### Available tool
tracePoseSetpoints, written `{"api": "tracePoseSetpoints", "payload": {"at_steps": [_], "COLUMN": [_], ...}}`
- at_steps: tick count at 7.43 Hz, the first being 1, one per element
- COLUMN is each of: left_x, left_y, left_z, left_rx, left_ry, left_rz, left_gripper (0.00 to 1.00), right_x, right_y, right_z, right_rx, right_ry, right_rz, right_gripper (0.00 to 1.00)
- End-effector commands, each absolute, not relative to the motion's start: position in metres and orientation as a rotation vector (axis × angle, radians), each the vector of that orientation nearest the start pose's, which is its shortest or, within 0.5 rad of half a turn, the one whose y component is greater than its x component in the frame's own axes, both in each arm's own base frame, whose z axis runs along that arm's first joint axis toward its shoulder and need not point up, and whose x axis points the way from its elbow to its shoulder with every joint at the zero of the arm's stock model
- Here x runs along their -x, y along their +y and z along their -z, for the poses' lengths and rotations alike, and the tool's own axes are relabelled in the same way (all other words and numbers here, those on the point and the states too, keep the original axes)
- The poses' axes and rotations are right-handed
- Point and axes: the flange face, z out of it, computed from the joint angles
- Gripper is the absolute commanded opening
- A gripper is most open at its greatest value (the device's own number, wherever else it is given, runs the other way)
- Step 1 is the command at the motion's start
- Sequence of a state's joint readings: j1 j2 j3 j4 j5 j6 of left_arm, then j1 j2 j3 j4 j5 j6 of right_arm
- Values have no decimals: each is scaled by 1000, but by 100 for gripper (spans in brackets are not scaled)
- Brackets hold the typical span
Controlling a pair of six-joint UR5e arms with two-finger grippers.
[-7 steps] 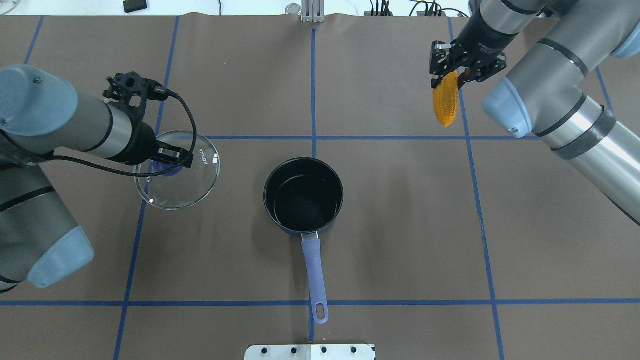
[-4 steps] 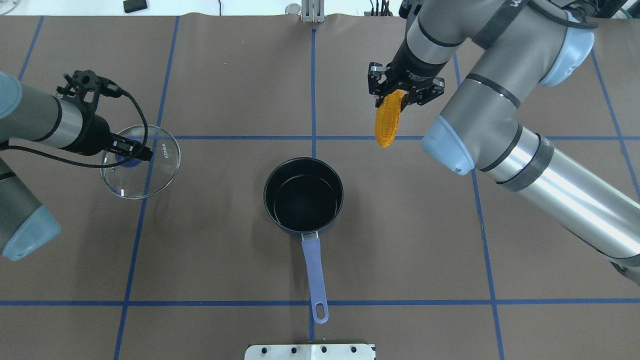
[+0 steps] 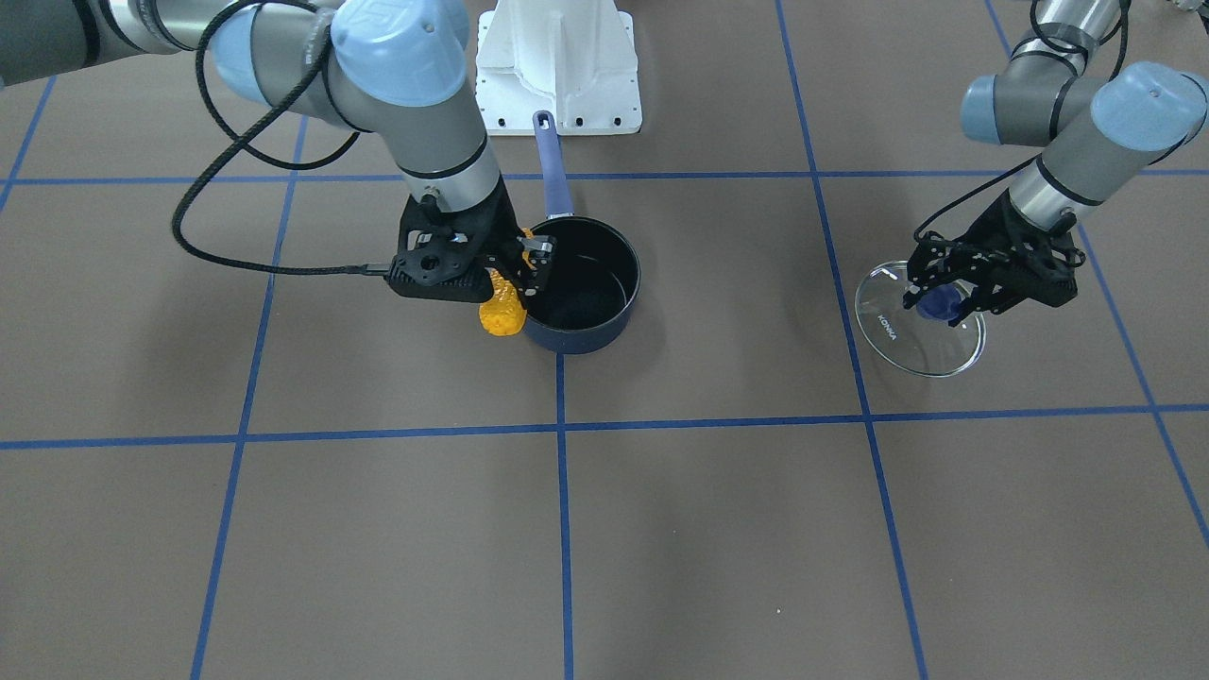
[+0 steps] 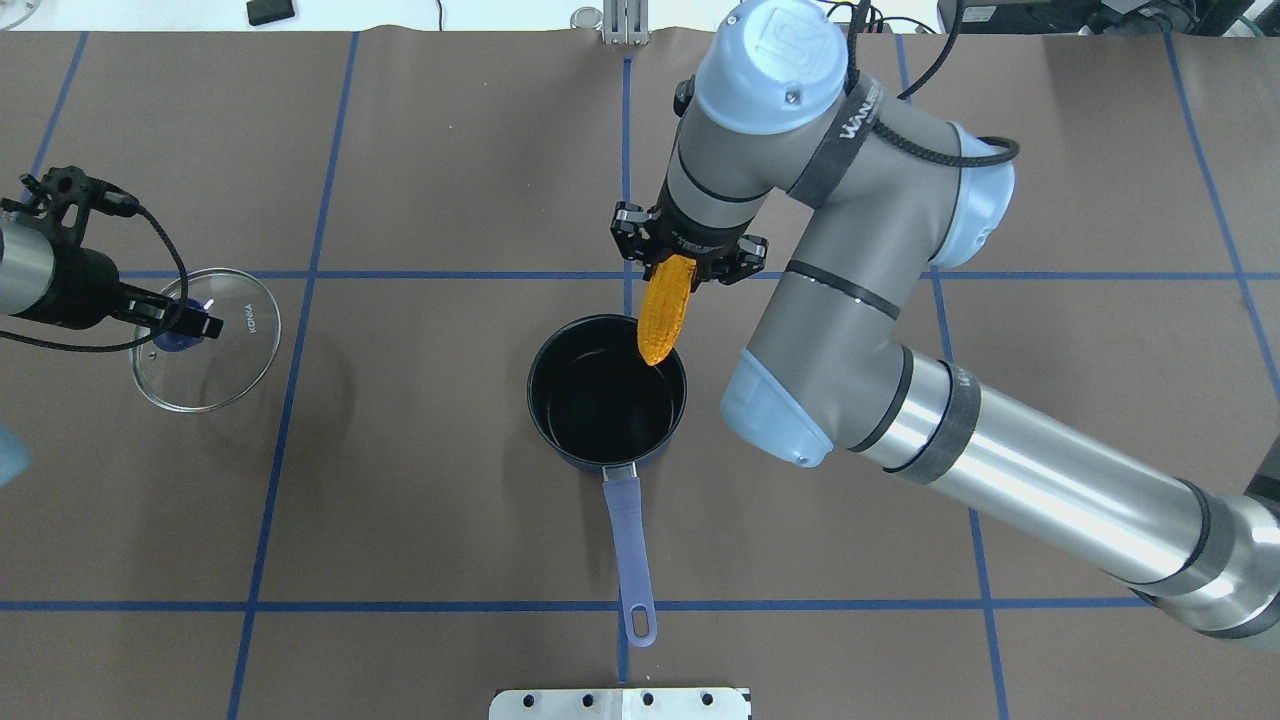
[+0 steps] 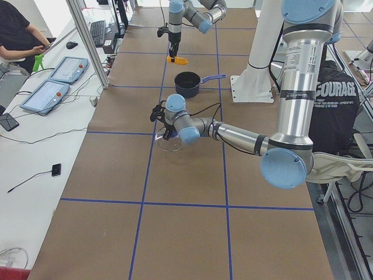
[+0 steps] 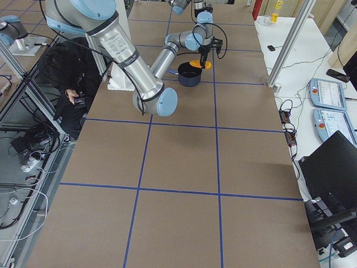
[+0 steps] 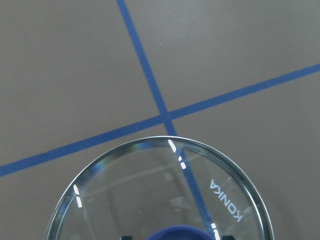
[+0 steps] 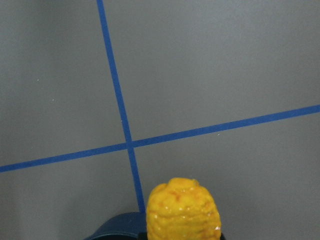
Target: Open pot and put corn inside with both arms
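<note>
Corn is held level at the pot's rim, lid clear; my right gripper should keep carrying it in, then release.
The dark pot (image 4: 607,392) with a lilac handle (image 4: 630,548) stands open at the table's middle; it also shows in the front view (image 3: 578,283). My right gripper (image 4: 682,268) is shut on the yellow-orange corn (image 4: 664,312), which is held level over the pot's far rim. The corn (image 3: 502,314) shows beside the pot's rim in the front view and fills the bottom of the right wrist view (image 8: 183,210). My left gripper (image 4: 180,325) is shut on the blue knob of the glass lid (image 4: 207,340) and holds it far left, also seen in the front view (image 3: 919,321).
Brown table cover with blue tape lines. A white base plate (image 3: 557,66) stands at the robot's side behind the pot handle. A person (image 5: 17,35) sits by control pendants (image 5: 55,81) on the side table.
My right arm has carried the corn left and nearer, from the far right to over the pot's far rim. My left arm has drawn the lid further left.
</note>
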State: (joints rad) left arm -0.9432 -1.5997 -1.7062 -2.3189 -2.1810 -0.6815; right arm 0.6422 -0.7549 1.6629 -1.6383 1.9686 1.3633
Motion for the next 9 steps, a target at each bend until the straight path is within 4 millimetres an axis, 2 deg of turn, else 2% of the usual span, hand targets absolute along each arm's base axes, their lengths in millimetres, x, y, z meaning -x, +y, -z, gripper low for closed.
{"api": "tracePoseSetpoints", "payload": {"at_steps": [1, 5, 7, 8, 9], "left_x": [-231, -220, -215, -212, -211], "left_y": [-454, -456, -454, -449, -449], "left_z": [-516, -516, -522, -531, -533], "left_rx": [-354, -350, -331, -320, -321], "left_ry": [987, 997, 999, 990, 981], "left_rz": [-226, -214, -209, -204, -198], "left_gripper": [48, 48, 48, 48, 48], "right_x": [533, 588, 592, 593, 592], "right_y": [-450, -418, -417, -418, -420], "right_z": [-124, -151, -150, -148, -146], "right_rx": [-16, -27, -29, -31, -44], "right_ry": [-897, -822, -818, -819, -818], "right_rz": [-228, -193, -184, -184, -186], "right_gripper": [44, 45, 48, 67, 99]}}
